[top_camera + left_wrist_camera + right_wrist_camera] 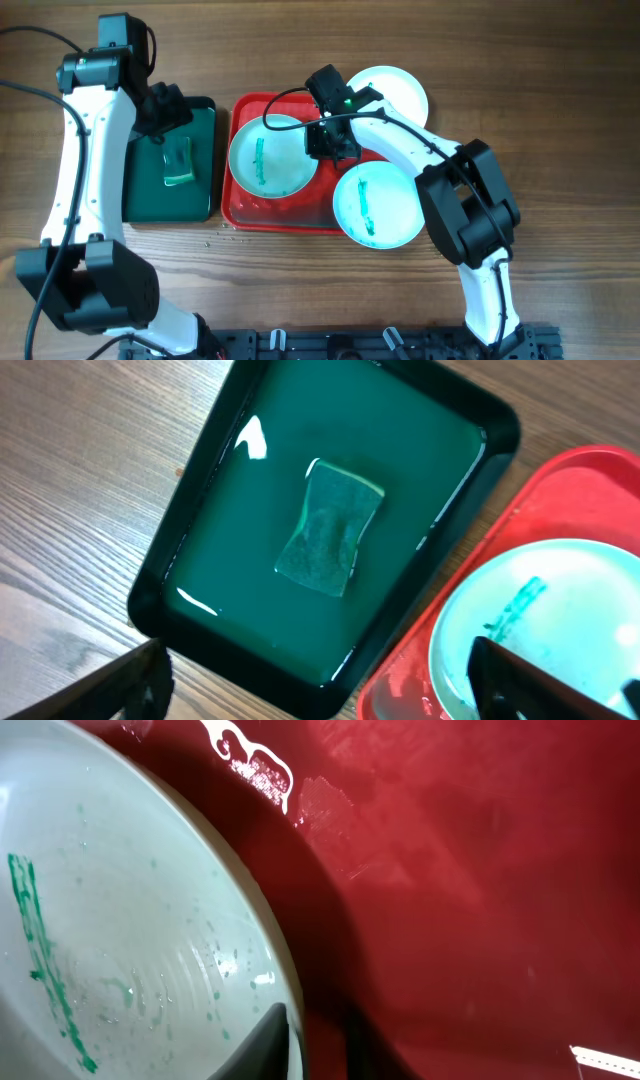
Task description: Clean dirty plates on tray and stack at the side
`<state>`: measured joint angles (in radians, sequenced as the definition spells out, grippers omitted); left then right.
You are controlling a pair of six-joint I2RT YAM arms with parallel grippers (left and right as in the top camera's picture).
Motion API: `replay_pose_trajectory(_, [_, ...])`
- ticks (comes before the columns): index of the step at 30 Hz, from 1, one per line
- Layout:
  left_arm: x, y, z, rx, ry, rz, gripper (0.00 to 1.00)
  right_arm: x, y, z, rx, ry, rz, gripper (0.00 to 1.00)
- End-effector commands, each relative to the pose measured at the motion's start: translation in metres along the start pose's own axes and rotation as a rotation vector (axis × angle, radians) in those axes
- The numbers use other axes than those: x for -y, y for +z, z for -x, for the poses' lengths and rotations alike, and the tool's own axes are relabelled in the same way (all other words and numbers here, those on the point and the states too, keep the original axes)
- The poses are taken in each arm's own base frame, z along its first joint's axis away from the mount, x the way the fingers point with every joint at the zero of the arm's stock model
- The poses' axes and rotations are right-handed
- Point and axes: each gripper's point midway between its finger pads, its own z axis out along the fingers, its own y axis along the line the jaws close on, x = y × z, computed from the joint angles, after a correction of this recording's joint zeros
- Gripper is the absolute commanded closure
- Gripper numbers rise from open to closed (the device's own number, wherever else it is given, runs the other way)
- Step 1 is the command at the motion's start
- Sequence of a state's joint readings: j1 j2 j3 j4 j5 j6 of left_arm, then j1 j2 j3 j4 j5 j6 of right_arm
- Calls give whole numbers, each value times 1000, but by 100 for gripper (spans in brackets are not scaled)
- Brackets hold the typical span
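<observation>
The green sponge (pixel 329 528) has a narrow waist (pixel 334 524) between wider ends. It will squeeze in there and its ends will stay spread wide when I lift it.
The red tray (pixel 243 205) lies mid-table. A dirty plate (pixel 272 155) with a teal streak lies in its left half. My right gripper (pixel 328 140) is at that plate's right rim. In the right wrist view the jaws (pixel 310 1030) pinch the plate's (pixel 130 920) rim, one finger inside and one outside over the red tray floor (pixel 480 870). A second streaked plate (pixel 378 205) overlaps the tray's front right corner. A third plate (pixel 395 92), with no smear visible, lies behind the tray's right end, partly hidden by the arm. My left gripper (pixel 320 700) is open and empty.
A dark green tray (pixel 205 130) holding liquid and a green sponge (pixel 330 528) with a dark scouring side sits left of the red tray (pixel 400 680). My left gripper (pixel 165 105) hovers over it, near the sponge. Small droplets dot the table in front of the red tray.
</observation>
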<state>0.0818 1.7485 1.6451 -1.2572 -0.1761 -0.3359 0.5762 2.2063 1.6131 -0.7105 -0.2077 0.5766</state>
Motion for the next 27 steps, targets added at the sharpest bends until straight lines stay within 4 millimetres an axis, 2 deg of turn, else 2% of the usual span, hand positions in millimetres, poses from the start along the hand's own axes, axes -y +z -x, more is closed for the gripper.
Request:
replay_pose_trajectory(1, [-15,19,6,-36,-46,45,18,-1,7,4,11,28,-20,96])
replay_pose_trajectory(3, [-22,31,7,-64,-64,62,35,-1,7,4,12,28,-22,96])
replay_pose_trajectory(4, [-23,35,7,-71,-64,64,37,-1,7,4,13,28,-21,96])
replay_pose_trajectory(9, [-9,69,2,-157,91,25,45,-3,7,7,22,42,-10,96])
replay_pose_trajectory(13, [0,109,6,-187,212,24,59,-5,7,6,19,39,-3,96])
replay_pose_trajectory(16, [3,131,2,-225,224,27,60,-5,7,6,20,38,-3,96])
replay_pose_trajectory(17, [10,137,-5,-259,264,-20,62,-5,7,7,21,39,-1,96])
replay_pose_trajectory(18, [18,140,-12,-288,288,-69,63,-6,7,7,24,40,1,96])
replay_pose_trajectory(21, [24,141,-18,-317,282,-110,63,-6,7,8,27,39,2,96])
replay_pose_trajectory(24, [19,137,-31,-375,309,-100,62,-6,7,8,27,37,2,96])
replay_pose_trajectory(27, [14,136,-34,-388,310,-78,60,-6,7,8,27,36,2,96])
